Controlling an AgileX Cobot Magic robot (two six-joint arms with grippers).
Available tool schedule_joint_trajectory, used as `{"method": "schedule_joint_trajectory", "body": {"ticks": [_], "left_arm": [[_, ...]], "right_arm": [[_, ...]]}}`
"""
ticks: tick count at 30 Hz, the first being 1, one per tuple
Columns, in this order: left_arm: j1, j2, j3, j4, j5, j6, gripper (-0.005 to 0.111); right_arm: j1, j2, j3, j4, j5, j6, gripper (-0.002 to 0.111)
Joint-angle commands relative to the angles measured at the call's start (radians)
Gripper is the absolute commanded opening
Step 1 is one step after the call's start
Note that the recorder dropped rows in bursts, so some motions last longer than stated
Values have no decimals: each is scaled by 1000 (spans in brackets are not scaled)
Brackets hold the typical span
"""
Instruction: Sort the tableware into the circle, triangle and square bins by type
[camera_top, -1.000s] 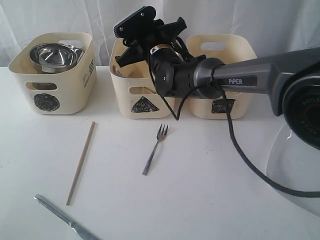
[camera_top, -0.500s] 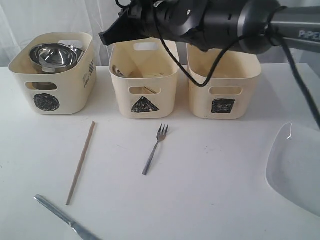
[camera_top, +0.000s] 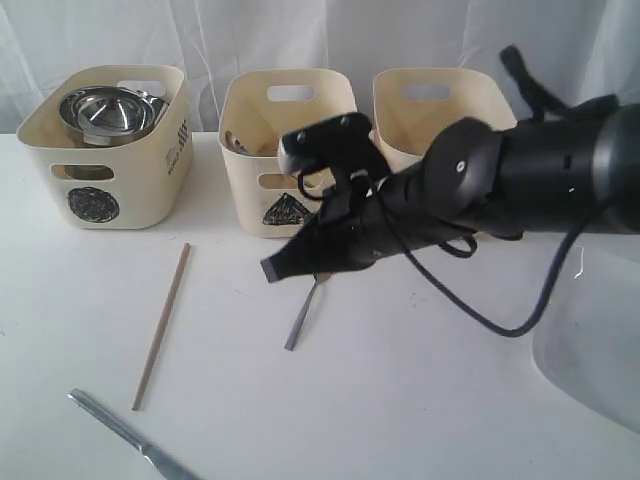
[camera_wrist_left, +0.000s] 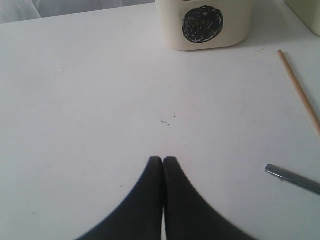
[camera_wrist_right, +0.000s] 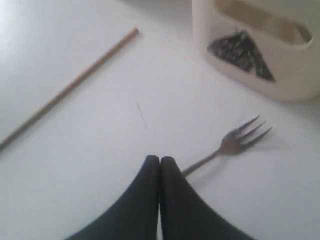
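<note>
My right gripper is closed and empty above the slanting steel fork (camera_wrist_right: 231, 144). Next, I open its fingers and lower them to either side of the fork's handle (camera_top: 301, 322).
My right gripper (camera_top: 272, 270) (camera_wrist_right: 160, 159) is shut and empty, hanging low over the steel fork (camera_top: 303, 312) (camera_wrist_right: 235, 141), whose head it hides in the exterior view. A wooden chopstick (camera_top: 162, 325) (camera_wrist_right: 70, 87) (camera_wrist_left: 300, 92) lies left of the fork. The steel knife (camera_top: 125, 432) (camera_wrist_left: 292, 178) rests near the front edge. The circle bin (camera_top: 105, 150) (camera_wrist_left: 202, 24) holds steel bowls or mugs (camera_top: 105, 112). The triangle bin (camera_top: 285, 150) (camera_wrist_right: 260, 55) and square bin (camera_top: 430, 105) stand beside it. My left gripper (camera_wrist_left: 163, 160) is shut over bare table, not visible in the exterior view.
A white plate (camera_top: 590, 345) lies at the right front edge, partly behind my right arm (camera_top: 520, 180). A black cable (camera_top: 490, 320) droops from that arm toward the table. A white curtain hangs behind the bins.
My right arm has swung down from above the triangle bin to just over the fork on the table. The tableware lies where it was.
</note>
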Motion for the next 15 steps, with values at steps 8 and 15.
{"method": "schedule_joint_trajectory", "body": {"ticks": [8,15], "left_arm": [[0,-4,4,-6,-3,2,0],[0,-4,4,-6,-3,2,0]], "right_arm": [[0,217,-88,-154,161,144,0],[0,217,-145,-154,133,313,0]]}}
